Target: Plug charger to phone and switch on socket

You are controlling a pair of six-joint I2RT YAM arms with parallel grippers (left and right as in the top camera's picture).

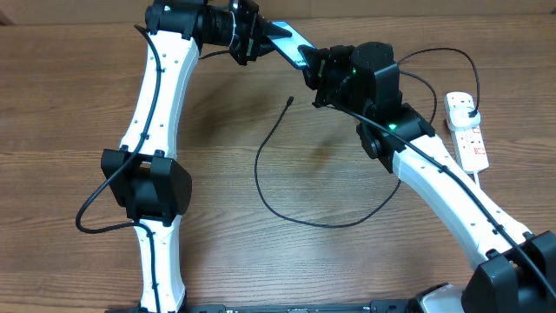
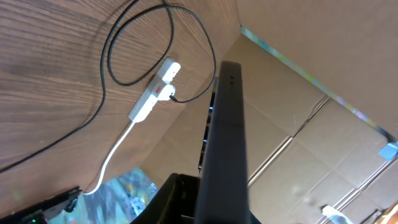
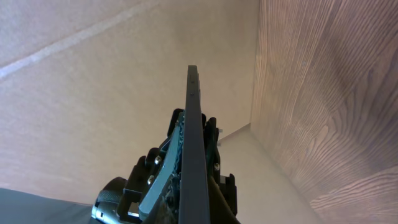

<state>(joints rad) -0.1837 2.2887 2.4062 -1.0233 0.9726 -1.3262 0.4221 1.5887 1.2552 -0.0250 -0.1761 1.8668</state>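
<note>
The phone [image 1: 291, 43] is in both grippers, so my right gripper should release its end, leave the phone in my left gripper and grab the charger cable's free tip [image 1: 289, 101].
The phone [image 1: 291, 42], screen lit light blue, is held in the air over the table's far middle. My left gripper [image 1: 254, 36] is shut on its left end and my right gripper [image 1: 315, 68] is shut on its right end. The phone shows edge-on in the left wrist view [image 2: 227, 124] and in the right wrist view [image 3: 193, 118], rising from between the jaws [image 2: 214, 199] [image 3: 196, 186]. The charger cable [image 1: 269, 196] lies in a loop on the table, its tip [image 1: 289, 101] free, its white plug [image 1: 470, 110] in the socket [image 1: 471, 139]. The socket also shows in the left wrist view [image 2: 151, 98].
The socket's thick white cord [image 2: 115, 155] runs off toward the table edge. A cardboard wall [image 3: 93, 74] stands behind the table. A loose black cable [image 1: 91, 213] hangs by the left arm's elbow.
</note>
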